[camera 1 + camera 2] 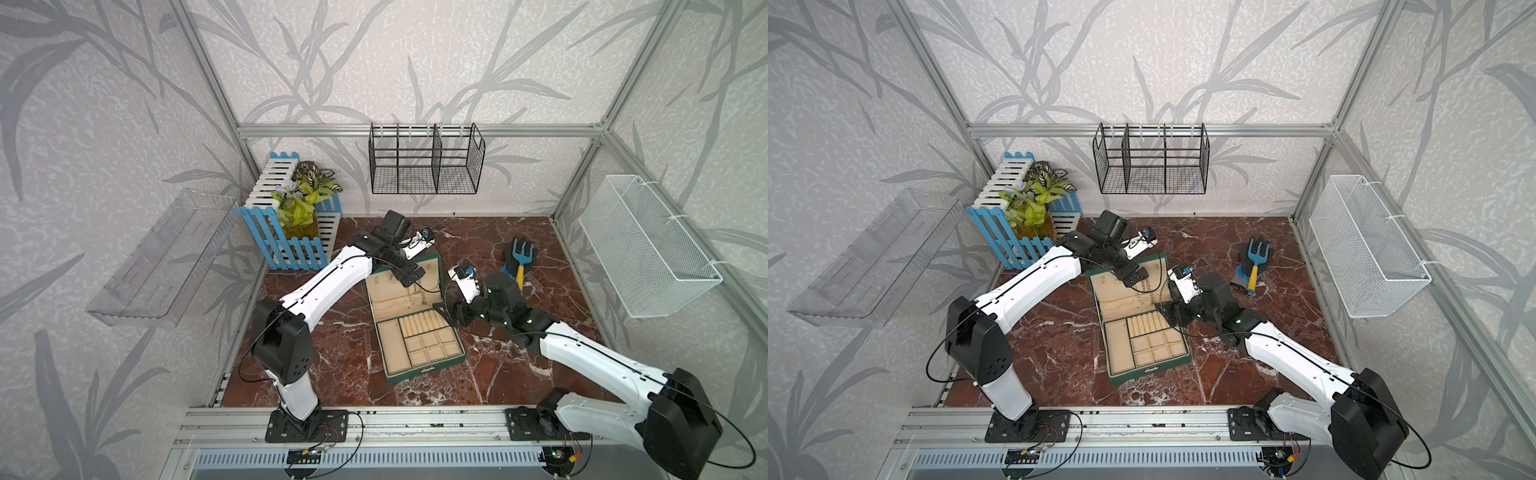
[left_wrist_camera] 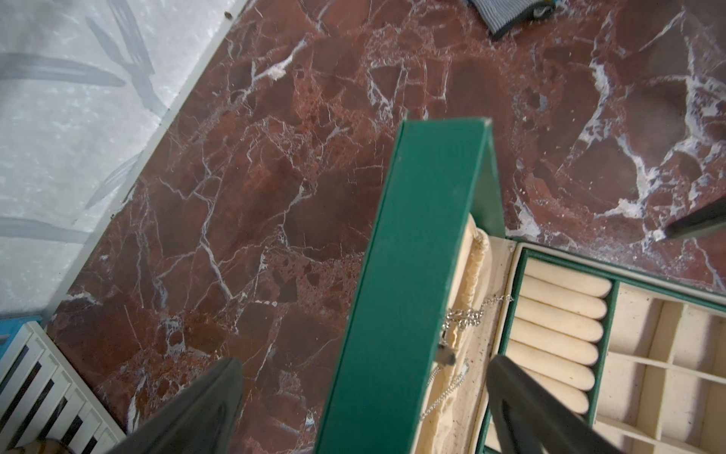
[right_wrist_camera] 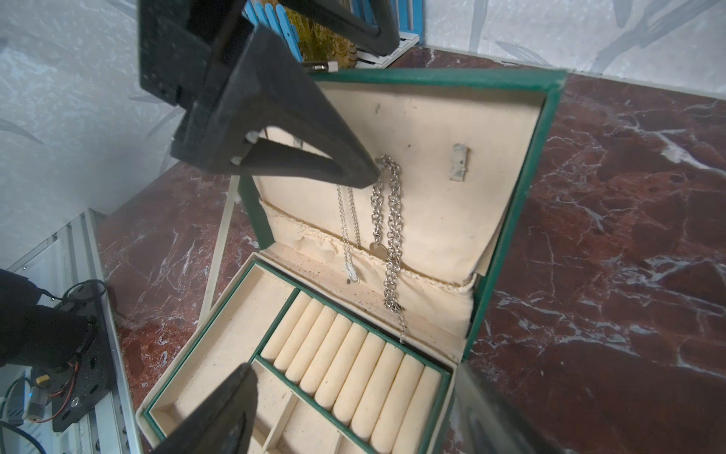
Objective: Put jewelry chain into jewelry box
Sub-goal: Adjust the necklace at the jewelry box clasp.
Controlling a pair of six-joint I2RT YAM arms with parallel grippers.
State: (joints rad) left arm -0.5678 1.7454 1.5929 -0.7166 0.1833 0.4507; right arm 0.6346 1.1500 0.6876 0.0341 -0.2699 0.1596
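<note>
My left gripper is to pull the pocket's edge (image 3: 316, 231) open first, because the chain's lower end (image 3: 394, 305) hangs in front of the lid's closed pocket. My right gripper will then tuck the chain's end in.
The dark green jewelry box (image 1: 424, 370) (image 1: 1148, 372) stands open on the marble table, its lid (image 2: 412, 275) raised. The chunky jewelry chain (image 3: 391, 236) (image 2: 467, 314) hangs from a hook inside the lid, and its lower end reaches the box's back edge. My left gripper (image 2: 363, 361) (image 1: 409, 276) is open and straddles the lid's top edge with a gap on each side. One of its fingers (image 3: 306, 149) ends right beside the top of the chain. My right gripper (image 3: 355, 373) (image 1: 442, 313) is open above the ring rolls and holds nothing.
A thin necklace (image 3: 347, 236) hangs beside the chain. A glove with a blue garden fork (image 1: 519, 257) lies at the back right. A fenced planter (image 1: 291, 224) stands at the back left. A black wire basket (image 1: 426, 160), a white mesh basket (image 1: 648, 245) and a clear shelf (image 1: 158, 257) hang on the walls.
</note>
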